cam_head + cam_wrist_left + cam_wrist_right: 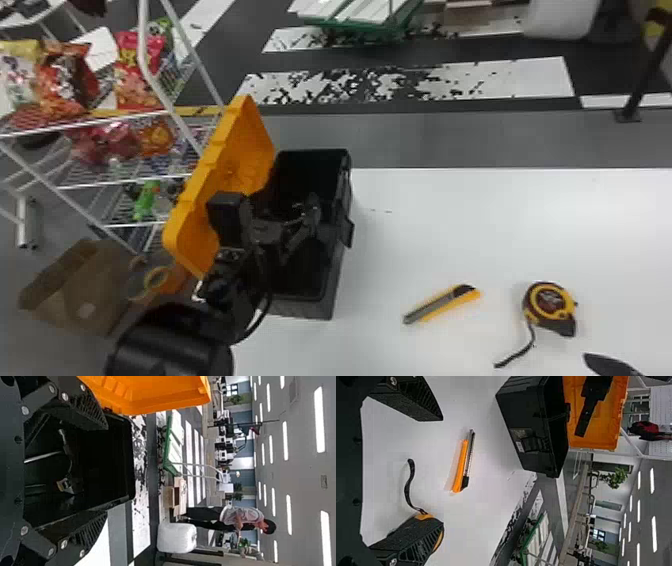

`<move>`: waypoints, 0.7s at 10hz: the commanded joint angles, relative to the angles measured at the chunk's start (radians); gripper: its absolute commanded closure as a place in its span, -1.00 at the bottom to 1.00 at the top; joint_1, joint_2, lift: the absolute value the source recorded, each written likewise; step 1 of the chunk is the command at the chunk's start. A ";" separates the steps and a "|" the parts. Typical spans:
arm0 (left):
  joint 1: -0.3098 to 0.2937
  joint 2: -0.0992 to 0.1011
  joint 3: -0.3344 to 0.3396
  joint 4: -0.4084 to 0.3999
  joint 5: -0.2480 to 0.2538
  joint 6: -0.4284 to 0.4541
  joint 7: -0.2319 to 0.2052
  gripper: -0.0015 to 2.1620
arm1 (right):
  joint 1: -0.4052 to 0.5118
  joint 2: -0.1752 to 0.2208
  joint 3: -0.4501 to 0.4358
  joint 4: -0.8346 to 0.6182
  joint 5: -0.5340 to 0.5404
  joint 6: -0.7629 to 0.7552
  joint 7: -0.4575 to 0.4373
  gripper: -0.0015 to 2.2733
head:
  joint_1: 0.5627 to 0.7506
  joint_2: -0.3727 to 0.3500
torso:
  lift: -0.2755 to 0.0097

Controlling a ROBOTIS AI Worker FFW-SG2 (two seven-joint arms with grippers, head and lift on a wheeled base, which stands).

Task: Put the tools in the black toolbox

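The yellow-black tape measure (549,304) has a loose black strap (529,343) trailing from it. The strap will come up with the tape measure and hang down when I lift it.
In the head view my left gripper (295,232) is over the open black toolbox (312,310), whose orange lid (200,185) is tilted back. The left wrist view has this gripper (106,470) with fingers apart, facing the dark interior; small metallic parts inside are too dim to identify. A dark tip of my right gripper (611,365) shows at the bottom right. Seen from its wrist, the right gripper (442,471) is open above the table, with the yellow utility knife (461,465) beyond its fingers. One finger partly covers the tape measure (425,516). Both tools, knife (442,304) and tape measure (550,306), lie on the table.
The white table (450,225) extends right of the toolbox. A wire rack (125,177) with snack bags stands behind the lid at the left, and a cardboard box (75,290) is below it. A green-framed cart (360,20) is on the floor beyond.
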 commanded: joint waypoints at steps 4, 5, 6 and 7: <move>0.103 -0.013 0.036 -0.087 0.003 -0.012 -0.003 -0.97 | 0.002 0.010 -0.023 0.000 -0.020 -0.003 -0.002 -0.93 | 0.41 0.87 | 0.66; 0.124 -0.027 0.031 -0.103 0.006 -0.025 -0.003 -0.97 | 0.005 0.013 -0.031 0.000 -0.026 -0.003 -0.006 -0.93 | 0.41 0.85 | 0.66; 0.159 -0.042 0.022 -0.109 0.009 -0.080 -0.002 -0.97 | 0.006 0.016 -0.037 0.000 -0.032 0.003 -0.020 -0.93 | 0.41 0.81 | 0.66; 0.190 -0.056 0.005 -0.111 0.011 -0.160 -0.002 -0.97 | 0.008 0.022 -0.044 0.000 -0.051 0.012 -0.026 -0.93 | 0.41 0.75 | 0.66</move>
